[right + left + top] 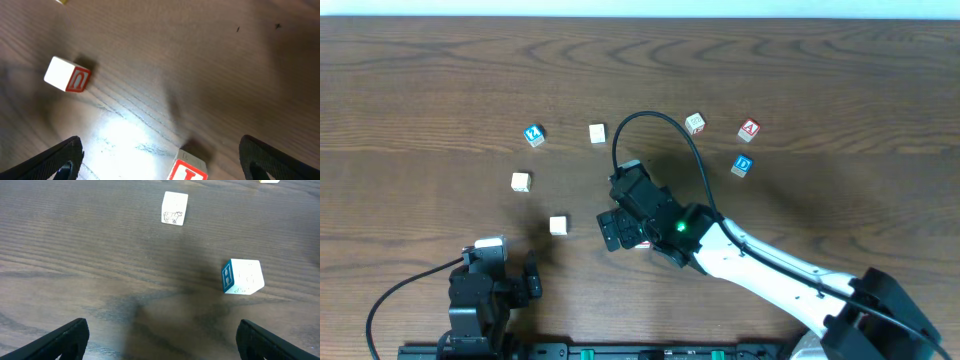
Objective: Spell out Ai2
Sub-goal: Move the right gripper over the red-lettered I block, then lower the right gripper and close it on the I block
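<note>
The red "I" cube (188, 171) lies apart from its neighbours within my open fingers' width, so I should continue to lower my right gripper until they close around its sides (192, 159).
The red "A" cube (749, 130) sits at the back right, next to a blue "D" cube (743, 165). The blue "2" cube (533, 134) stands at the back left. The red "I" cube (189, 170) lies on the table between my right gripper's fingers, nearer the right one, untouched; from overhead only a sliver of the "I" cube (642, 243) shows under the arm. My right gripper (160, 150) (618, 228) hangs open over mid-table. Down at the front left, my left gripper (505, 265) (162, 327) is open and holds nothing.
Pale cubes lie scattered: one (597, 132) at the back middle, one (695, 123) left of "A", two on the left (521, 181) (558, 225). Ahead of the left gripper stand a cow-picture cube (175, 208) and a blue-sided cube (242, 276). A red-sided cube (67, 75) lies left of the right gripper.
</note>
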Controlling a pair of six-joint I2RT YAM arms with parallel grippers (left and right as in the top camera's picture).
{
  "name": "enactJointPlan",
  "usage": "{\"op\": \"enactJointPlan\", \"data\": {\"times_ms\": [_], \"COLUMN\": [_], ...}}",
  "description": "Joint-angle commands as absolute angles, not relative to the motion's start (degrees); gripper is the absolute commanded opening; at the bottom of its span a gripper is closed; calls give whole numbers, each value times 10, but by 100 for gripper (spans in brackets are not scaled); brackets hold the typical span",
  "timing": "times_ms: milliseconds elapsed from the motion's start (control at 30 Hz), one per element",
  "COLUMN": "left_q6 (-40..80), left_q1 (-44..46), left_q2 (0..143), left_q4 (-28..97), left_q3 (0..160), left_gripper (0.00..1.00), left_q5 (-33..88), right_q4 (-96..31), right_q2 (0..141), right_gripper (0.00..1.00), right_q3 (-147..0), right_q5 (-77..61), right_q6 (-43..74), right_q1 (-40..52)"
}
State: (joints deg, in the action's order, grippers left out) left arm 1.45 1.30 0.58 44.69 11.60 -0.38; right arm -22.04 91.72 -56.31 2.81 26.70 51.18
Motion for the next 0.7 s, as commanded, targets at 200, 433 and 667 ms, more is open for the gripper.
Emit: {"op": "enactJointPlan", "data": {"times_ms": [200, 433, 667], "left_q6": [13, 13, 13], "left_q1": [15, 15, 15], "left_q2": [2, 2, 2], "left_q4": [466, 466, 466], "left_q3": [103, 103, 103], "left_gripper": [95, 95, 95], "left_q5": [-8, -8, -8], "right_q4": [-234, -258, -303], "right_q2": [922, 926, 945], "right_gripper": [99, 99, 99], "right_q3": [-573, -573, -572], "right_q5": [-23, -17, 46], "right_q6": [261, 262, 336], "right_q1": [510, 510, 508]}}
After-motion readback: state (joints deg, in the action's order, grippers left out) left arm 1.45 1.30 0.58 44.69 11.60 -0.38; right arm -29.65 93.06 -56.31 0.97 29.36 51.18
